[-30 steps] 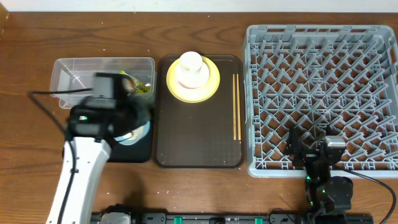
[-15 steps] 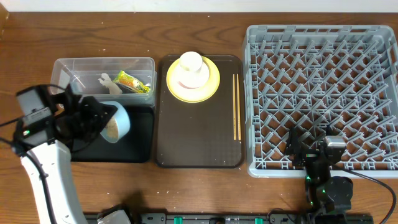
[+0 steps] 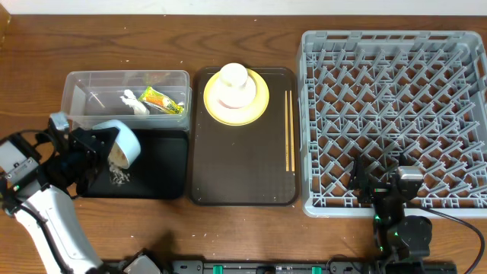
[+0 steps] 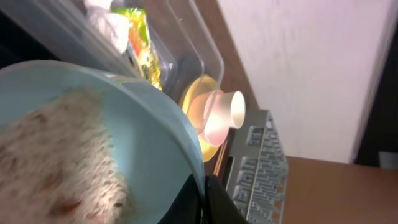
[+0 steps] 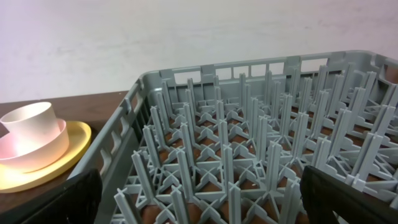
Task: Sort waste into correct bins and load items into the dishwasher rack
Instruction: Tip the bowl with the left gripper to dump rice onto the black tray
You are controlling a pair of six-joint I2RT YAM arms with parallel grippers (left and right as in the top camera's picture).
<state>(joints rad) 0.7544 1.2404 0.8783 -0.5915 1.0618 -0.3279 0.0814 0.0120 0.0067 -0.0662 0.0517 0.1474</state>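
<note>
Rice sticks inside the tipped light-blue bowl [image 3: 119,156], so my left gripper should tilt the bowl further over the black bin [image 3: 154,169] before I put it on the dark-brown tray.
My left gripper [image 3: 101,146] is shut on the rim of the light-blue bowl [image 3: 122,143], which is tipped on its side over the left part of the black bin [image 3: 163,164]. Rice [image 4: 56,162] clings inside the bowl [image 4: 146,143], pinched by my left gripper [image 4: 204,186]. Loose rice grains [image 3: 119,176] lie in the bin. The clear tub [image 3: 84,85] holds the tissue [image 3: 133,101] and the wrapper [image 3: 163,101]. The yellow plate [image 3: 259,103] carries the pinkish bowl [image 3: 236,97] and white cup [image 3: 233,75]. My right gripper [image 5: 199,199] stands open over the rack [image 3: 392,114].
The dark-brown tray [image 3: 243,171] lies between the bins and the rack, with a pair of chopsticks [image 3: 289,129] along its right side. The right gripper [image 3: 380,186] hovers at the rack's near edge. Bare wooden table [image 3: 30,68] surrounds everything.
My left arm has swung back to the left, carrying the bowl toward the black bin's left end and tipping it further. Rice grains now lie in the bin. The right arm is still.
</note>
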